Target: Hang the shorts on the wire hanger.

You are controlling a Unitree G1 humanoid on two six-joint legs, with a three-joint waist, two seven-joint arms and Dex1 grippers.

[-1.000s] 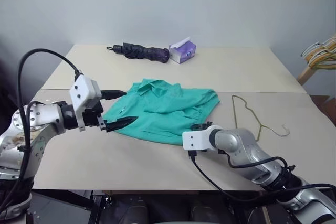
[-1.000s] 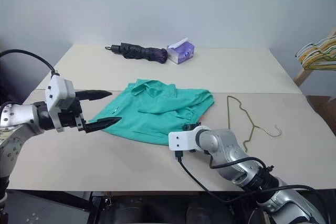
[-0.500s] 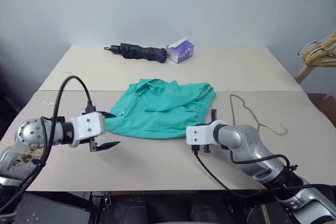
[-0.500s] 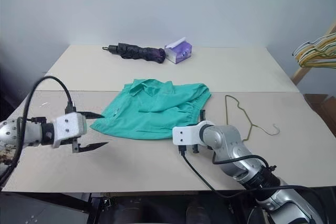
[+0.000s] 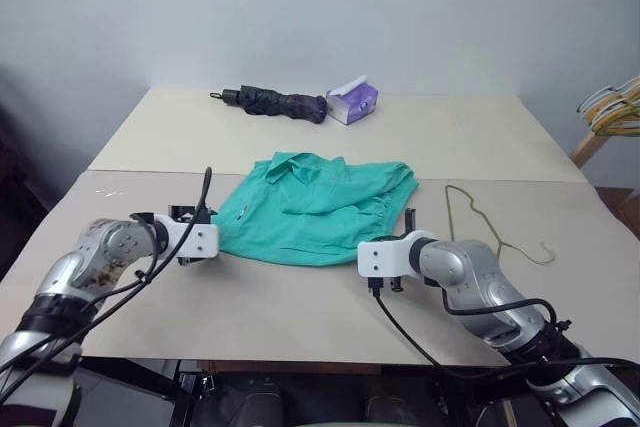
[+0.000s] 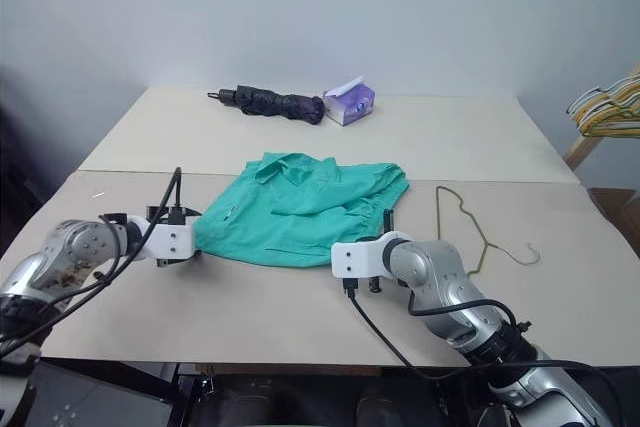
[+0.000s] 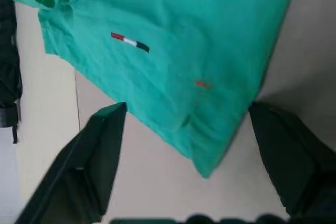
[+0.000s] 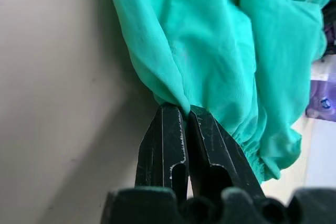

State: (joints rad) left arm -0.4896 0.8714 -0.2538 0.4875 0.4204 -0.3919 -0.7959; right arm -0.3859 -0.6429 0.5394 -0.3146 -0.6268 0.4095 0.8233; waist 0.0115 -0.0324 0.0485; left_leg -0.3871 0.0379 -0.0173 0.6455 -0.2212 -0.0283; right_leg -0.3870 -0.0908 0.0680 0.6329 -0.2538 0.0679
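The shorts' far side [image 5: 325,183] is bunched up in folds, so next my left gripper grabs the leg's corner [image 7: 207,162] and swings the shorts open with my right gripper.
The teal-green shorts [image 5: 315,205] lie with their far side bunched up in folds in the middle of the table. My right gripper [image 8: 181,109] is shut on the fold of their near right hem, by the gathered waistband; it also shows in the left eye view [image 5: 408,219]. My left gripper [image 7: 186,108] is low on the table at the shorts' left corner. It stands open, its two fingers [image 7: 105,140] wide apart on either side of that corner. The wire hanger [image 5: 478,222] lies flat on the table to the right of the shorts, apart from both grippers.
A folded dark umbrella [image 5: 275,103] and a purple tissue pack [image 5: 352,101] lie at the back of the table [image 5: 300,302]. A bunch of pale hangers [image 5: 612,107] hangs off the right edge. A seam crosses the table under the shorts' far part.
My left gripper has dropped from above the table down to the shorts' left corner and rolled. The right gripper closed on the hem early on, then kept still.
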